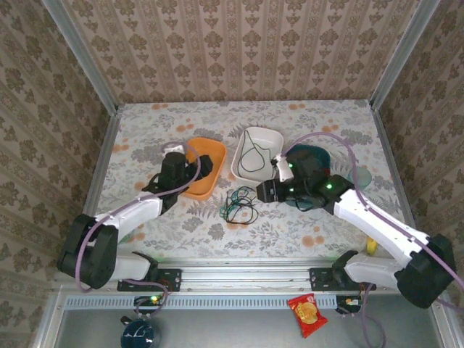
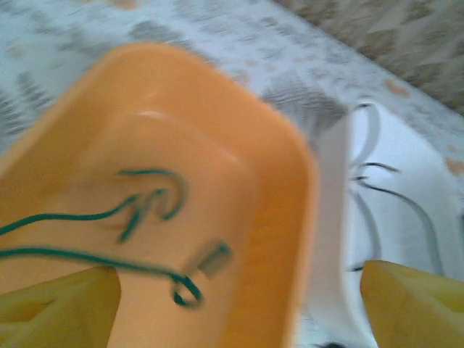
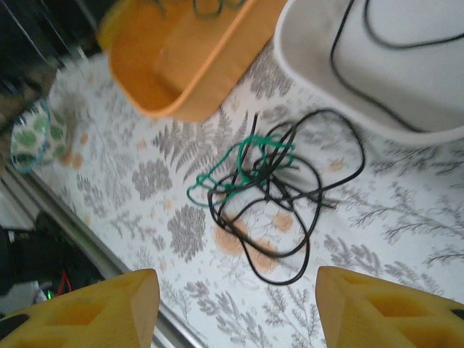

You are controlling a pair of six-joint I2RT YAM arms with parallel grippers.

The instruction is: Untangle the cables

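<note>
I expect the black cable [image 1: 240, 222] to uncoil into a long, almost straight piece when I raise it high, because it is lying in wide, loose loops [image 1: 254, 212].
A tangle of black and green cables [image 1: 239, 205] lies on the patterned table in front of the trays; the right wrist view looks down on these cables [image 3: 272, 188]. My right gripper [image 1: 262, 191] hovers just right of the tangle, open [image 3: 239, 312], yellow fingers [image 3: 94, 312] empty. A loose green cable [image 2: 87, 254] lies inside the orange tray [image 2: 290, 217], its plug end beside it. My left gripper [image 1: 201, 168] hangs over that tray, open [image 2: 239, 319], holding nothing. One black cable [image 1: 252, 158] lies in the white tray [image 1: 272, 138].
A teal dish [image 1: 319, 154] sits under my right arm, a teal disc [image 1: 359, 176] to its right. The orange tray [image 1: 210, 187] and white tray stand side by side behind the tangle. The metal rail [image 1: 239, 274] borders the near edge; patterned walls enclose the table.
</note>
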